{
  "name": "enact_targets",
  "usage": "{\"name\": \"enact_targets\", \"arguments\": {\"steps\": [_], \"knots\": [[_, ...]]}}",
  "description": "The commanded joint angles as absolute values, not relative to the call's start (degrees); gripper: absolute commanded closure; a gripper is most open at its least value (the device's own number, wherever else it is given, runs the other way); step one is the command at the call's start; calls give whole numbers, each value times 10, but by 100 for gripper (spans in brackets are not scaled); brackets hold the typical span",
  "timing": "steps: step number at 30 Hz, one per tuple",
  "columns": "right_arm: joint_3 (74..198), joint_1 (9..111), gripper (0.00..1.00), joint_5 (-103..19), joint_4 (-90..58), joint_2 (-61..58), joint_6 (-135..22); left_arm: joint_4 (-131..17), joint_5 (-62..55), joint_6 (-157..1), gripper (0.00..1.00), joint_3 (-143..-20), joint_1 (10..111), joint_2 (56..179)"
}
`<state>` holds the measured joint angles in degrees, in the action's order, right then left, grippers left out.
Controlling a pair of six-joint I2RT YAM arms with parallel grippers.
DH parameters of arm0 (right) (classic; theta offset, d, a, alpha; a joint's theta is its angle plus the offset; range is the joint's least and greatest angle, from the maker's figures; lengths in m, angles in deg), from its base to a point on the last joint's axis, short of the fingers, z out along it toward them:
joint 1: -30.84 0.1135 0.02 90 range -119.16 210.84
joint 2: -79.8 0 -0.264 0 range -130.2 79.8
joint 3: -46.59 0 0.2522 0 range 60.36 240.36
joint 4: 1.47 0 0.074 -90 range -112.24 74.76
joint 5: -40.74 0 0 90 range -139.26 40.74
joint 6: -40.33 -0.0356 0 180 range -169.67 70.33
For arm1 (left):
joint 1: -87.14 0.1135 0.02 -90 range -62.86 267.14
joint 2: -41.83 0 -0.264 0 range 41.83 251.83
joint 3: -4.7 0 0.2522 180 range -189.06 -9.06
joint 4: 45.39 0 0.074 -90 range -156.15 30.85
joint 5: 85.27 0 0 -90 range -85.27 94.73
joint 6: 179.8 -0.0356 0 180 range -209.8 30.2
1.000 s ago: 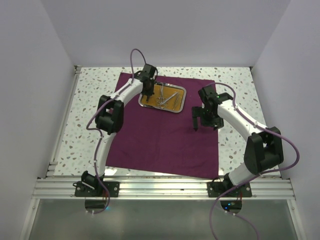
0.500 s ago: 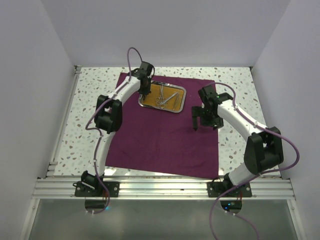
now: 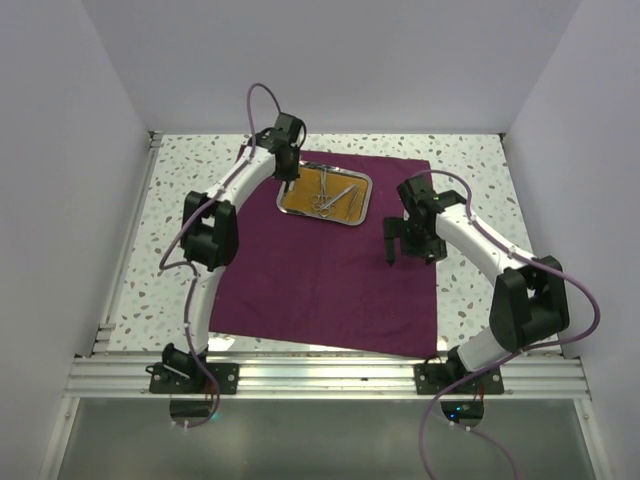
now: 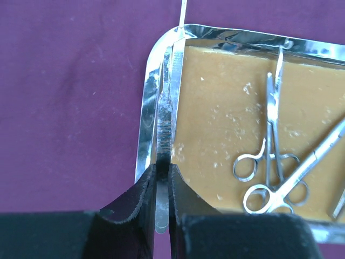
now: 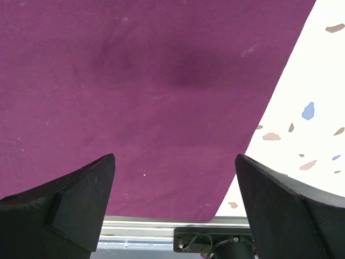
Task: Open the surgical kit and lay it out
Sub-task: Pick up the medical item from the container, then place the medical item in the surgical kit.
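The slim silver scalpel handle [image 4: 164, 110] is clear of the scissors and the near cloth [image 3: 263, 278] is free, so the robot's left gripper should keep going toward that cloth and let go of the scalpel handle there.
The maroon cloth [image 3: 320, 270] lies spread flat on the table. The small steel tray [image 3: 368, 202], amber inside, stands on its far part. My left gripper [image 3: 285, 172] is at the tray's left rim [image 4: 144, 118] and is shut on the slim silver scalpel handle, which points away along that rim. Ring-handled forceps [image 4: 271, 124] and scissors [image 4: 310, 164] lie crossed in the tray, right of my left gripper [image 4: 163, 175]. My right gripper [image 3: 390, 252] hangs open and empty over the cloth's right part [image 5: 161, 81], its jaws wide apart [image 5: 173, 159].
Speckled white tabletop [image 3: 470, 270] borders the cloth on the right and also shows in the right wrist view [image 5: 318, 91]. An aluminium rail [image 3: 320, 375] runs along the near edge. White walls close in the left, right and back.
My left gripper has moved left and back from over the tray's inside to its left rim, still holding the scalpel handle. The right arm has barely moved.
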<state>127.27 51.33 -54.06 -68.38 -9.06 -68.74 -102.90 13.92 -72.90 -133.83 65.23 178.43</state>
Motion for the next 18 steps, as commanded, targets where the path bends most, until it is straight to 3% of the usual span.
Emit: {"name": "enact_targets", "arguments": {"steps": [1, 5, 9, 18], "knots": [[1266, 511, 3, -523, -668, -62, -691, -1038, 138, -728, 97, -1325, 656, 1718], [1262, 511, 4, -516, -664, -62, -691, -1026, 140, -717, 100, -1226, 655, 1658], [1260, 511, 4, -505, -659, -65, -687, -969, 139, -694, 100, -1024, 652, 1533], [1245, 511, 4, -480, -638, -75, -679, -947, 132, -620, 100, -723, 620, 1307]]}}
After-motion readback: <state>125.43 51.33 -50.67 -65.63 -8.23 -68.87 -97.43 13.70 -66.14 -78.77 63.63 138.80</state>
